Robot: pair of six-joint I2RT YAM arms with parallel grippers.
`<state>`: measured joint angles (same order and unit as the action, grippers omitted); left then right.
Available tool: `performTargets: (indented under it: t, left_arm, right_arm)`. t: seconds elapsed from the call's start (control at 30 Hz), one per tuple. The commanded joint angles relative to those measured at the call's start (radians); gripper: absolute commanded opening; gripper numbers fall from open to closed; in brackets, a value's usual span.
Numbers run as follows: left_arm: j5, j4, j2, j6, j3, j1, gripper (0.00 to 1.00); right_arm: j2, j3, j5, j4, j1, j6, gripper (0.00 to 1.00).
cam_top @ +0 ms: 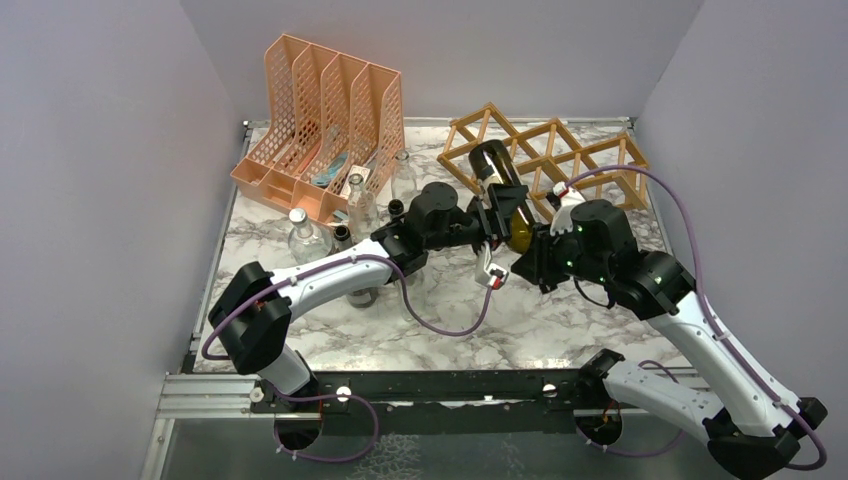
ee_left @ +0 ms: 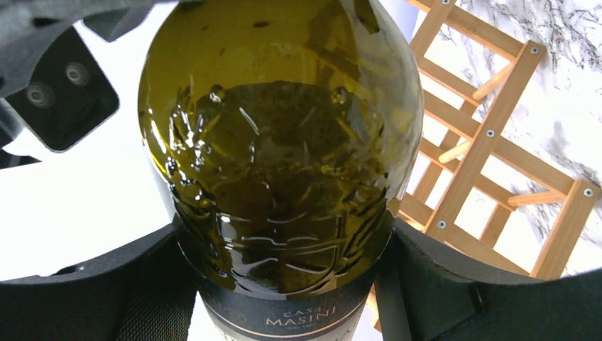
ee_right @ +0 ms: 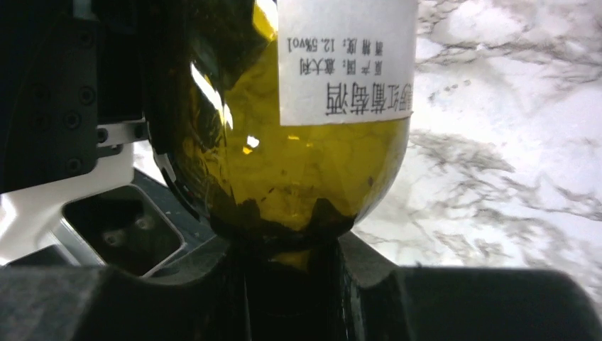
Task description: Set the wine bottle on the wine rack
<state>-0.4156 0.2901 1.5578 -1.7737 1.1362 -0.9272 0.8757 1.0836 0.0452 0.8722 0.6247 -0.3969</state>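
I should move my left gripper away first, because it is around the wine bottle's body (cam_top: 498,172), which has to go into the rack (cam_top: 514,151). Then my right gripper will slide the bottle's base in.
The dark green wine bottle (cam_top: 497,175) is held lying slantwise above the table, its base end at the left cells of the tan wooden wine rack (cam_top: 553,128). I cannot tell whether it touches the slats. My left gripper (cam_top: 490,225) is shut on the bottle's body. In the left wrist view the bottle (ee_left: 284,142) fills the frame, the gripper (ee_left: 284,298) clamps its black label, and the rack (ee_left: 490,135) shows at the right. My right gripper (cam_top: 535,250) is shut on the neck. In the right wrist view the bottle's shoulder (ee_right: 305,170) sits just above the gripper (ee_right: 291,284).
A peach-orange mesh file organizer (cam_top: 320,100) stands at the back left. Several clear glass bottles (cam_top: 305,235) stand in front of it, close to my left arm. The marble table (cam_top: 450,330) is walled on the left, back and right.
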Motion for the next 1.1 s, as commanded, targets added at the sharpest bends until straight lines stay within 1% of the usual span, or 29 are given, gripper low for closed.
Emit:
performTargets:
  t: [0.0,0.03,0.07,0.13,0.17,0.2,0.23,0.27,0.3,0.47,0.63,0.73,0.93,1.0,1.07]
  left_arm:
    - [-0.036,0.107,-0.065,-0.006,0.057,-0.016,0.0]
    - [-0.036,0.105,-0.066,-0.006,0.057,-0.016,0.0]
    - [-0.036,0.105,-0.067,-0.004,0.056,-0.016,0.0]
    - [-0.03,0.103,-0.071,-0.001,0.05,-0.016,0.02]
    - [-0.026,0.103,-0.071,0.001,0.048,-0.016,0.2]
    - [-0.022,0.104,-0.072,0.007,0.045,-0.016,0.59]
    - [-0.018,0.104,-0.071,0.012,0.043,-0.016,0.87]
    - [-0.009,0.104,-0.071,0.014,0.039,-0.016,0.98]
    - [-0.005,0.104,-0.071,0.014,0.035,-0.017,0.99]
    - [-0.002,0.104,-0.089,0.034,0.009,-0.018,0.99]
    - [0.0,0.104,-0.123,0.108,-0.003,-0.019,0.99]
    - [0.003,0.104,-0.15,0.193,-0.005,-0.02,0.99]
    - [0.034,0.106,-0.222,0.608,0.06,-0.022,0.99]
    - [0.1,0.107,-0.241,0.786,0.101,-0.024,0.99]
    - [0.206,0.107,-0.265,0.996,0.141,-0.024,0.98]
  right_arm:
    - [-0.004,-0.014,0.021,-0.067,0.005,-0.005,0.18]
    - [-0.004,-0.012,0.015,-0.067,0.005,-0.002,0.08]
    - [-0.005,-0.011,0.009,-0.068,0.005,-0.001,0.02]
    - [-0.018,0.0,-0.023,-0.075,0.006,0.004,0.01]
    - [-0.021,0.003,-0.031,-0.082,0.006,0.005,0.01]
    - [-0.028,0.007,-0.042,-0.09,0.006,0.005,0.01]
    - [-0.033,0.011,-0.056,-0.093,0.005,0.005,0.01]
    - [-0.04,0.019,-0.074,-0.098,0.005,0.002,0.01]
    - [-0.046,0.027,-0.093,-0.103,0.006,0.0,0.01]
    - [-0.081,0.061,-0.223,-0.131,0.005,-0.033,0.01]
    - [-0.099,0.071,-0.36,-0.122,0.006,-0.088,0.01]
    - [-0.1,0.058,-0.388,-0.118,0.006,-0.106,0.01]
    - [-0.106,-0.014,-0.36,-0.135,0.005,-0.14,0.01]
    - [-0.117,-0.046,-0.346,-0.15,0.005,-0.145,0.01]
    - [-0.131,-0.079,-0.325,-0.165,0.005,-0.144,0.01]
